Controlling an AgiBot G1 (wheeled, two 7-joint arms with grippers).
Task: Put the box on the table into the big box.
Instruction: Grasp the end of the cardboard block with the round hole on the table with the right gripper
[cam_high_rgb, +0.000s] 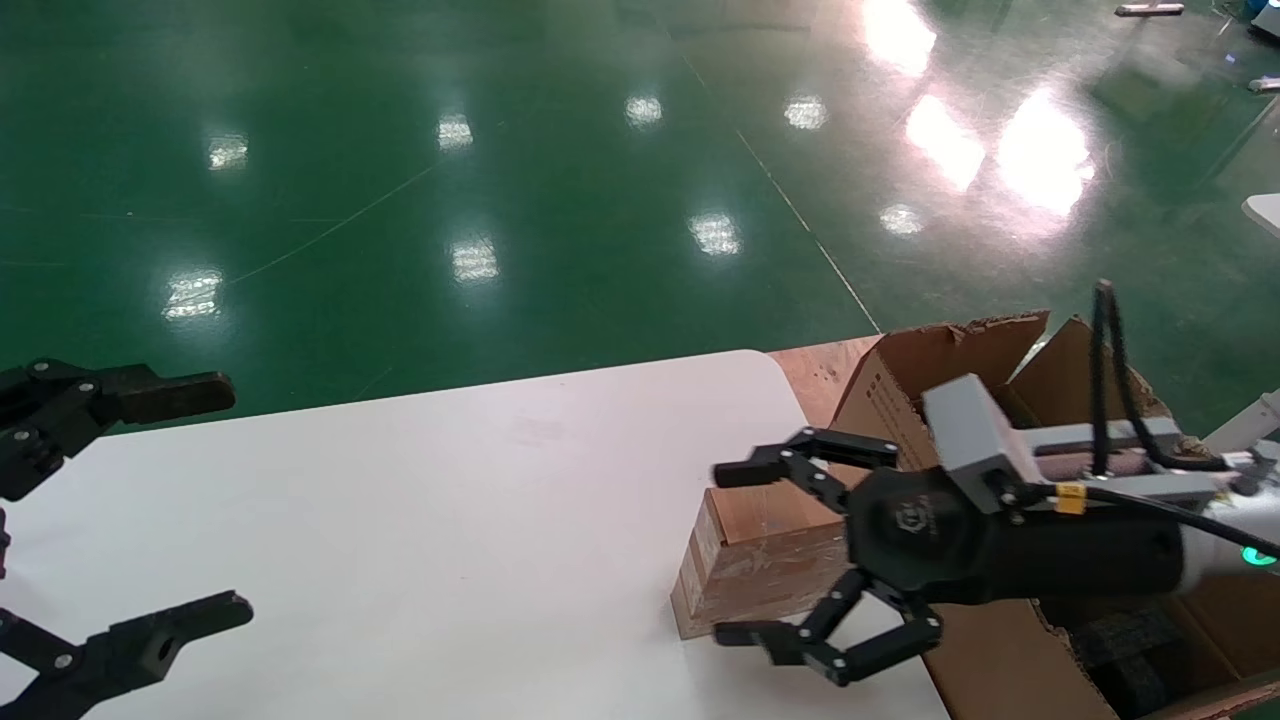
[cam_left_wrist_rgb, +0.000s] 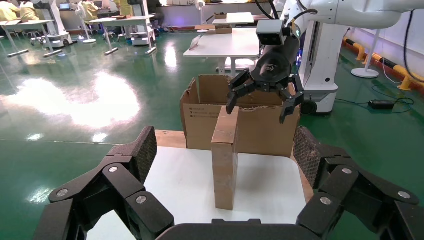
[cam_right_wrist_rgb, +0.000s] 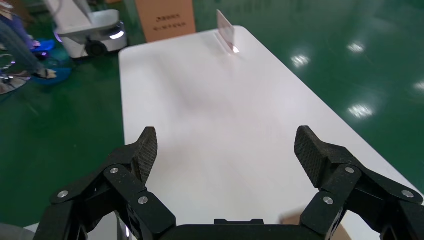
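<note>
The far finger of the robot's right gripper hangs over the box's top (cam_high_rgb: 765, 514), so the robot should pull its right gripper back and move it over to straddle the box's narrow end (cam_high_rgb: 822, 506).
The box (cam_high_rgb: 760, 560), small and brown, stands on its narrow edge at the right end of the white table (cam_high_rgb: 450, 500); the left wrist view shows the box (cam_left_wrist_rgb: 224, 160) end-on. My right gripper (cam_high_rgb: 722, 552) hangs open just over the box's end nearest the big box (cam_high_rgb: 900, 370). One finger is by the top far edge and the other is off the near side, holding nothing. The big box (cam_left_wrist_rgb: 260, 130) stands just beyond the table's end. My left gripper (cam_high_rgb: 232, 498) is open at the table's left end. In the right wrist view only a brown corner of the box (cam_right_wrist_rgb: 292, 220) shows.
A wooden board (cam_high_rgb: 820, 365) lies under the big box. Black foam (cam_high_rgb: 1130, 640) shows inside it. In the right wrist view a white card (cam_right_wrist_rgb: 226, 30) stands at the table's far end. Green floor surrounds the table, with other tables and a robot base (cam_left_wrist_rgb: 320, 95) behind.
</note>
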